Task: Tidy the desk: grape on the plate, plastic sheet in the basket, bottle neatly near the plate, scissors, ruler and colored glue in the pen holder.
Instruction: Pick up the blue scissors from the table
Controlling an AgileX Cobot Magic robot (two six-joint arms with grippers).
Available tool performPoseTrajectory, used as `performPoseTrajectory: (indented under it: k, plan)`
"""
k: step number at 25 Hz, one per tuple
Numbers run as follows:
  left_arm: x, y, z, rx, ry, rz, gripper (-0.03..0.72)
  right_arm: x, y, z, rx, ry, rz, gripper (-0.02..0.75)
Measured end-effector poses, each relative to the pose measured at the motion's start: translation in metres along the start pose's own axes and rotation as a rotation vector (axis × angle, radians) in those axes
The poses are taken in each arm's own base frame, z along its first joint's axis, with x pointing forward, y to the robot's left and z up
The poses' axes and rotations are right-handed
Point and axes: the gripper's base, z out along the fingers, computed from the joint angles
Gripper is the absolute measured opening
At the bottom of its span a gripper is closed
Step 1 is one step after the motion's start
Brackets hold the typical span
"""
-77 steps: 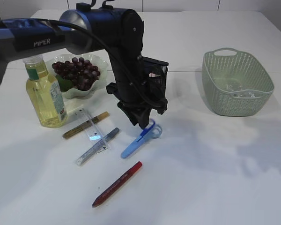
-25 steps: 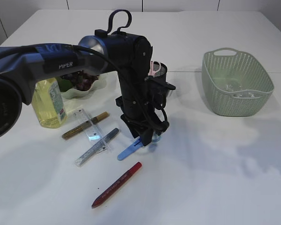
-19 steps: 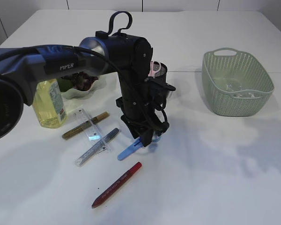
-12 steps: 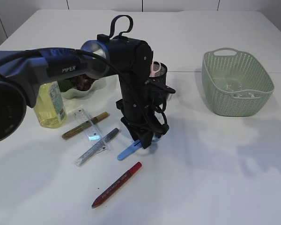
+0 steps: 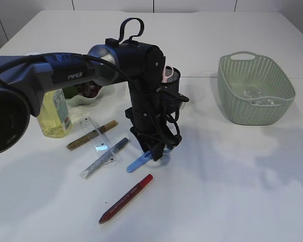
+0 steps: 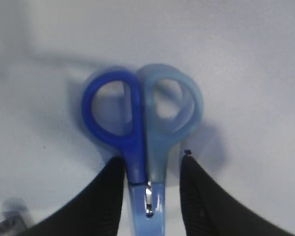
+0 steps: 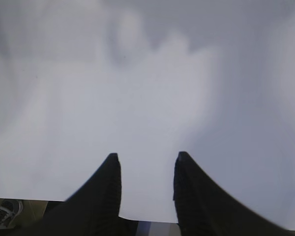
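The blue scissors [image 5: 140,162] will stay closed when I lift them, because the two handle loops [image 6: 142,104] are together and their neck is between my left gripper's fingers.
Blue scissors [image 5: 138,163] lie mid-table, handles under my left gripper [image 5: 156,154]. In the left wrist view the scissors [image 6: 140,142] have their neck between the fingers of my left gripper [image 6: 152,158], which is open: the left finger is close against the dark handle and a gap shows on the right. My right gripper [image 7: 147,155] is open over bare table. The black pen holder [image 5: 171,76] stands behind the arm. A clear ruler [image 5: 98,145] and colored glue pens, gold [image 5: 92,134], silver [image 5: 106,155] and red [image 5: 126,198], lie left. The bottle [image 5: 53,113] stands by the grape [image 5: 88,89] on the plate [image 5: 91,100]. The plastic sheet [image 5: 252,96] lies in the basket [image 5: 283,96].
The left arm's black body hides part of the plate and pen holder. A pink item sticks out of the pen holder. The right arm is out of the exterior view. White table stretches between the scissors and the basket.
My left arm has come straight down onto the scissors' handles. The scissors have slid slightly left and toward the front. Over the last second the arm only settled a little lower.
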Motion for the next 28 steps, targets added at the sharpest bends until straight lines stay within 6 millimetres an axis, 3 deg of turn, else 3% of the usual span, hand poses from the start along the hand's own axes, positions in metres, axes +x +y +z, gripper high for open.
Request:
performPoseTrajectory:
  k: [28]
  plan:
    - [0.0004, 0.0019, 0.0, -0.021, 0.004, 0.008, 0.238, -0.0003, 0.0, 0.0, 0.0, -0.003, 0.0, 0.305]
